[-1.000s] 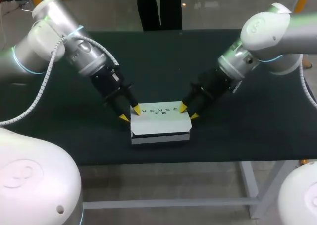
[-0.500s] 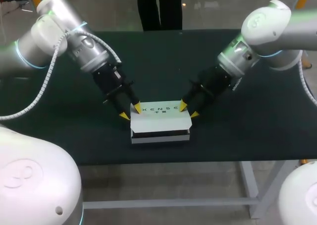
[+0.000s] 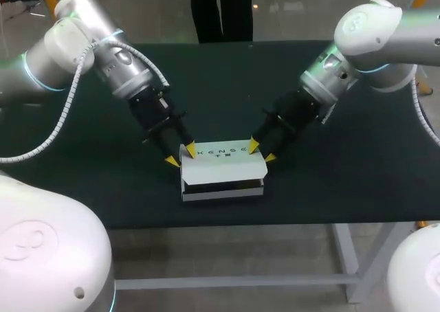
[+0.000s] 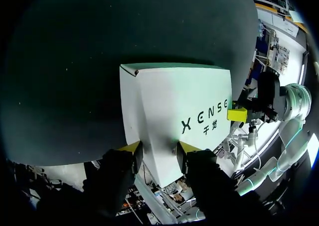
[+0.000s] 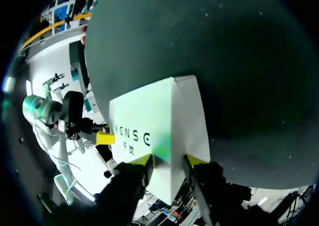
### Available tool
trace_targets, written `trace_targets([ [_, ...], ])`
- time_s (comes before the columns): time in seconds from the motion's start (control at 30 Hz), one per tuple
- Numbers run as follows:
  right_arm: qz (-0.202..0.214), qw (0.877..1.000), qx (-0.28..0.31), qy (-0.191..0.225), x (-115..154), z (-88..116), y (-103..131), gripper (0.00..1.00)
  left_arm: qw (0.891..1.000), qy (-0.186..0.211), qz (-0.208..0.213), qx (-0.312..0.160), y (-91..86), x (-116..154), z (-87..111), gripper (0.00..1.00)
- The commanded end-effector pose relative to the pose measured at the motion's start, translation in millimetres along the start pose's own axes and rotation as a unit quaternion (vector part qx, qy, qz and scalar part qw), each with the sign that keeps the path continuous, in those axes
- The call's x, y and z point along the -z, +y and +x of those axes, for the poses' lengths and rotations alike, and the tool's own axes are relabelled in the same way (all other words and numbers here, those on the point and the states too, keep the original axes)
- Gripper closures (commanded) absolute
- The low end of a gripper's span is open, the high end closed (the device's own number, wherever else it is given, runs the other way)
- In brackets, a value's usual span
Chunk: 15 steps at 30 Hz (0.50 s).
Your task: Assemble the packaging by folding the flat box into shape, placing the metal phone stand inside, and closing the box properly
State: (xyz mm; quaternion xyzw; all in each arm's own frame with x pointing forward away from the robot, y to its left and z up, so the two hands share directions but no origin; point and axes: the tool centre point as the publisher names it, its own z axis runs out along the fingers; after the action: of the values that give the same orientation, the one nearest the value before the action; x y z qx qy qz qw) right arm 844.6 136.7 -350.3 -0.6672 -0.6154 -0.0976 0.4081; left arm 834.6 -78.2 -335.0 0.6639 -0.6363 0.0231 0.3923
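The lid [image 3: 223, 166] stands open in front but stays joined along its back edge [image 3: 221, 143], so I expect it to swing up around that edge when I lift.
A white box [image 3: 220, 164] with dark lettering lies near the table's front edge. Its lid is tilted, and a dark gap shows under the lid's front edge. My left gripper [image 3: 181, 156] stands at the box's rear left corner, its fingers closed on that corner's edge. My right gripper [image 3: 262, 152] stands part open astride the rear right corner. In the left wrist view the box [image 4: 174, 101] runs out ahead from between my left gripper [image 4: 159, 149]. The right wrist view shows the box [image 5: 159, 126] likewise ahead of my right gripper [image 5: 168, 160]. No phone stand is in sight.
The dark table [image 3: 309, 188] bears nothing else that I can see. Its front edge runs just in front of the box. Each wrist view shows the other arm's yellow fingertip at the box's far end.
The lid's front edge has lifted a little, opening a dark gap above the box's front wall. Both arms have drawn slightly up and back; the fingers' spacing is unchanged.
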Motion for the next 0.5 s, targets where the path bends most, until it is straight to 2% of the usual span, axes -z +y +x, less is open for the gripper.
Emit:
trace_targets([
  [0.03, 0.018, 1.000, -0.002, 0.001, -0.9, 5.2, 6.6, 0.55, 1.000, -0.002, -0.015, 0.005, -7.3, -0.6, 3.3, 0.53],
  [0.5, 0.033, 0.999, -0.014, 0.005, 3.9, 9.9, 5.8, 0.56, 0.999, 0.001, -0.040, 0.015, -10.8, 3.2, 2.2, 0.54],
])
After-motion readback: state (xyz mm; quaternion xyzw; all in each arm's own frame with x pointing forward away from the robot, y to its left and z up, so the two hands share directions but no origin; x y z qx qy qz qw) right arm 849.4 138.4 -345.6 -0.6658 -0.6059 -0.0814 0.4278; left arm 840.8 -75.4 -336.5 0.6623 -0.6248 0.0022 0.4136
